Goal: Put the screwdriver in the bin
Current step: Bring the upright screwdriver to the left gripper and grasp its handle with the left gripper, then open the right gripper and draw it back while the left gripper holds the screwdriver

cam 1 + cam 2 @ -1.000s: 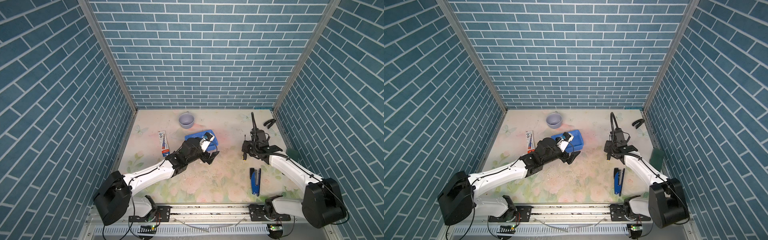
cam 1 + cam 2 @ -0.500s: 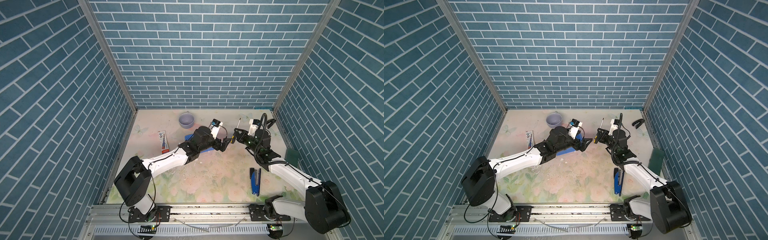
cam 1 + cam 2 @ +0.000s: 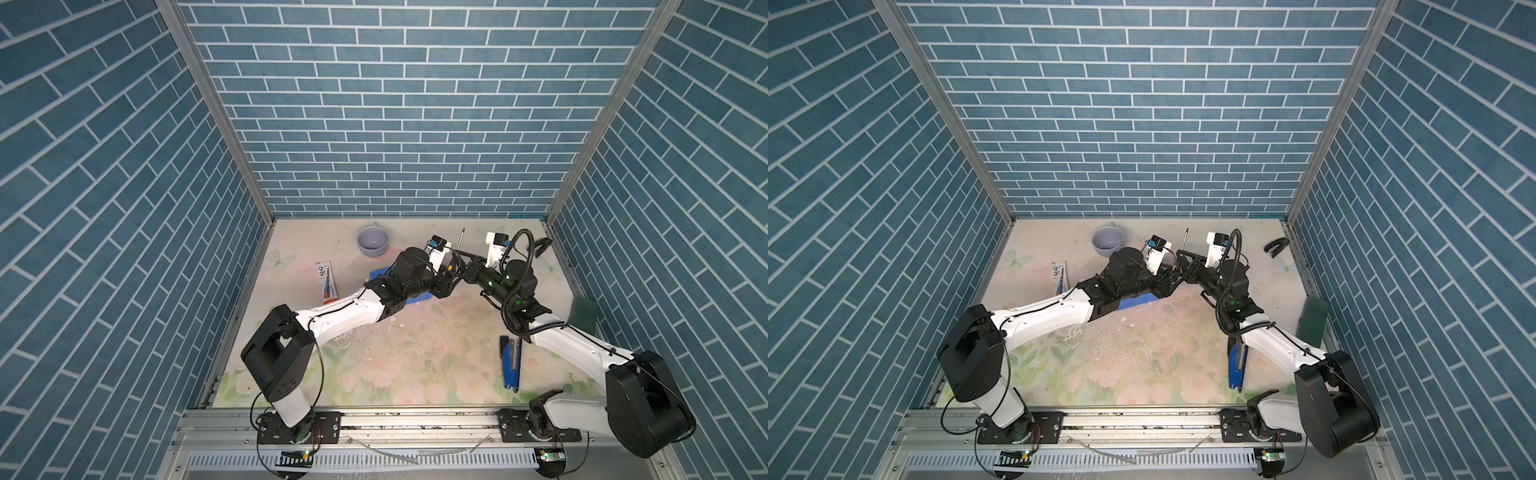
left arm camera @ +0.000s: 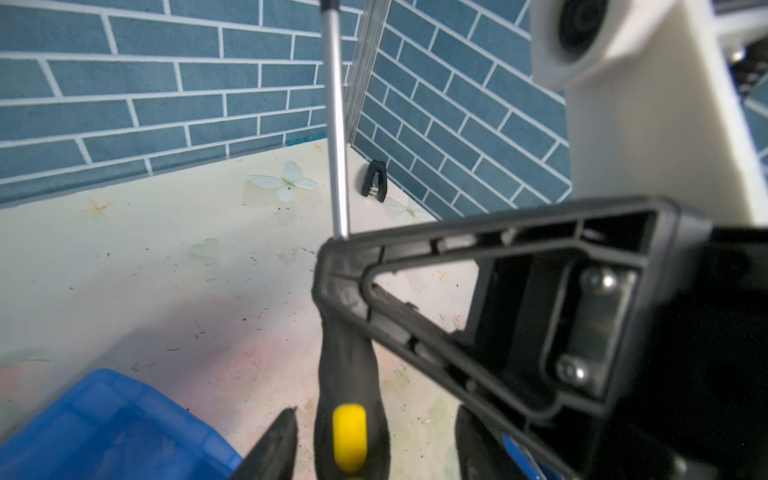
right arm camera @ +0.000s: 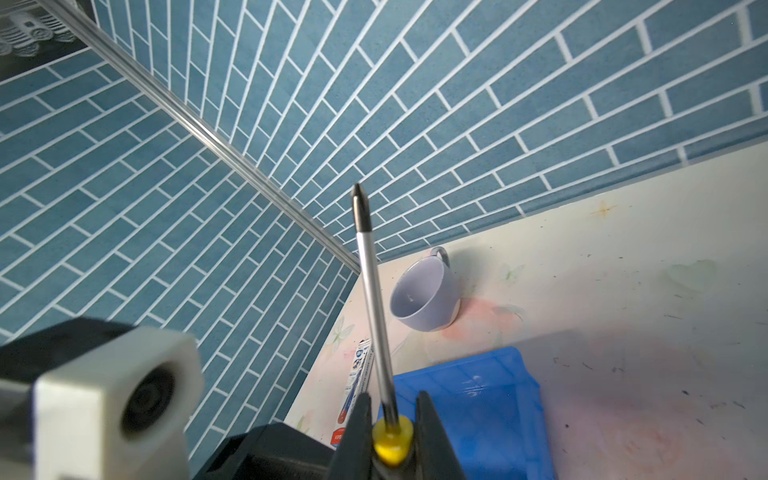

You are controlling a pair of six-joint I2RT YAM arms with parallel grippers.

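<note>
Next, I grip the screwdriver's handle (image 4: pixel 349 432) with my left gripper before my right gripper opens, because the screwdriver is upright in my right gripper and the bin (image 3: pixel 1136 301) is under my left gripper's arm.
The screwdriver (image 3: pixel 460 240) stands nearly upright in the air, tip up, over the mat just right of the bin (image 3: pixel 417 299). My right gripper (image 5: pixel 394 397) is shut on the screwdriver's (image 5: pixel 372 291) handle at the yellow collar below the shaft. My left gripper (image 4: pixel 376 411) faces it, its jaws open on either side of the black-and-yellow handle (image 4: pixel 349 374), with a gap showing on each side. In both top views the two grippers meet tip to tip (image 3: pixel 1173 272). The blue bin (image 3: pixel 1133 301) lies mostly hidden under my left arm.
A grey-lilac cup (image 3: pixel 372 241) stands at the back, left of the grippers. A toothpaste tube (image 3: pixel 327 280) lies left of the bin. A blue-and-black stapler (image 3: pixel 510 365) lies front right, a black clip (image 3: pixel 1275 246) back right, and a green block (image 3: pixel 584 312) by the right wall.
Both arms rose and came together at the back middle. The right gripper carried the screwdriver up and leftward. The left gripper's jaws have narrowed around the handle.
</note>
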